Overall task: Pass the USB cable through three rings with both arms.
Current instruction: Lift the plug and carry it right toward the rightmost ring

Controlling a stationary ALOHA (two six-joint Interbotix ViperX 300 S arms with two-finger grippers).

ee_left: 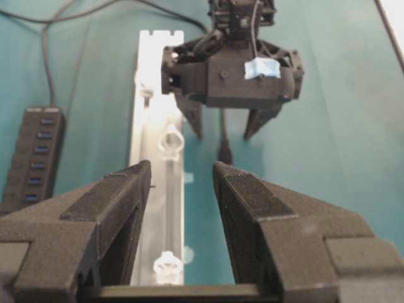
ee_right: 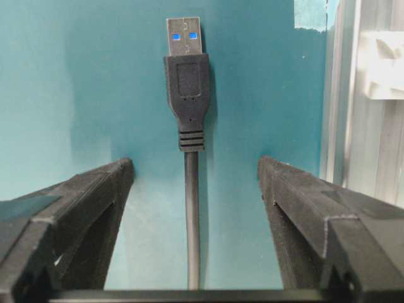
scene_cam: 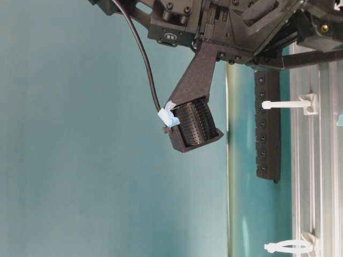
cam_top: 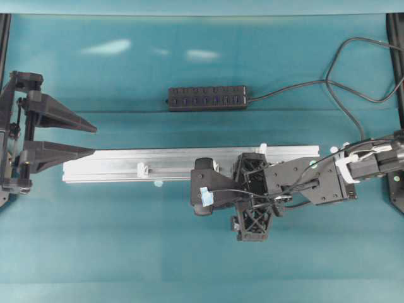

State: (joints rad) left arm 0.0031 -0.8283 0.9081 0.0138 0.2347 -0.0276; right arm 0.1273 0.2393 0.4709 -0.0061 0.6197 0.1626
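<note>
My right gripper is about to lift the plug and carry it toward the rightmost ring, and the hub (cam_top: 207, 99) will stay put because the cord runs from it in a slack loop (cam_top: 349, 39).
The USB cable (ee_right: 192, 214) lies on the teal table, its black plug (ee_right: 187, 82) with a metal tip pointing away. My right gripper (ee_right: 196, 167) points down over it, open. Its fingers straddle the cord with a gap on each side. The left wrist view shows the right gripper (ee_left: 224, 132) from the front, with the plug (ee_left: 224, 150) between its fingers, beside the rail. My left gripper (cam_top: 95, 140) hangs open and empty at the rail's left end. White rings (ee_left: 170, 140) (ee_left: 167, 265) stand upright on the rail; overhead two rings (cam_top: 142, 169) (cam_top: 262, 150) show.
The silver aluminium rail (cam_top: 113, 163) runs across the table's middle, partly under the right arm. A black multi-port hub (cam_top: 207, 98) lies behind it, its cord looping off to the right. Small light blue tape tabs sit in front of the rail.
</note>
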